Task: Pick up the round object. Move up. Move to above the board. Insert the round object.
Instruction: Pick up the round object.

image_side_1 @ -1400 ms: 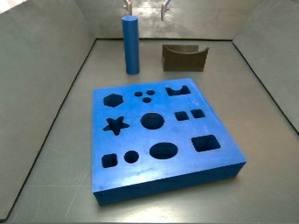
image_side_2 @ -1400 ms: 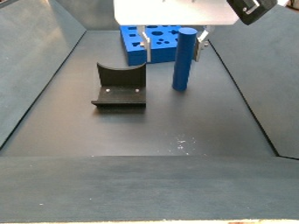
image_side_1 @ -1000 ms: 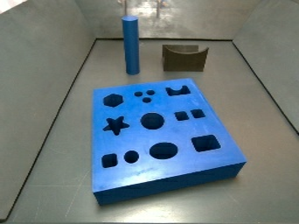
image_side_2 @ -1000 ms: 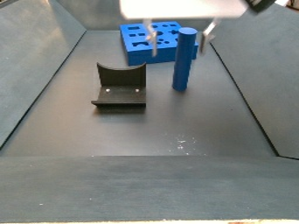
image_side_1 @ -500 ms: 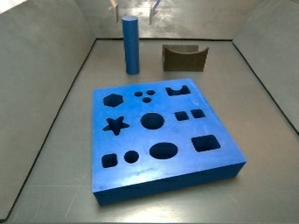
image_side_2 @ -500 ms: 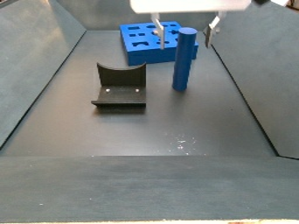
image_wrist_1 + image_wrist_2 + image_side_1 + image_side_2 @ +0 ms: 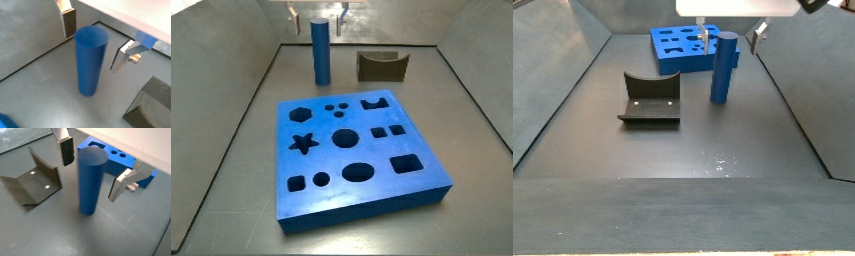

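Note:
The round object (image 7: 321,55) should go down upright into the middle round hole (image 7: 345,138) when I lower it, because the hole looks close to the peg's width.
The round object, a tall slim blue peg (image 7: 321,52), stands upright on the dark floor beyond the board; it also shows in the other side view (image 7: 724,68) and in both wrist views (image 7: 90,60) (image 7: 91,183). My gripper (image 7: 321,14) (image 7: 728,32) is open just above the peg's top. In both wrist views the gripper (image 7: 93,44) (image 7: 91,172) straddles the peg's upper end, with one finger (image 7: 67,25) on each side, apart from it. The board (image 7: 325,157), a thick blue slab with shaped holes, lies flat and also shows in the other views (image 7: 663,60) (image 7: 131,161).
A dark olive-brown notched block (image 7: 381,65) (image 7: 649,98) stands on the floor beside the peg and shows in both wrist views (image 7: 30,185) (image 7: 150,107). Grey walls enclose the floor on three sides.
My gripper has shifted sideways until it is centred over the peg, and has come down a little. The peg, board and block have not moved.

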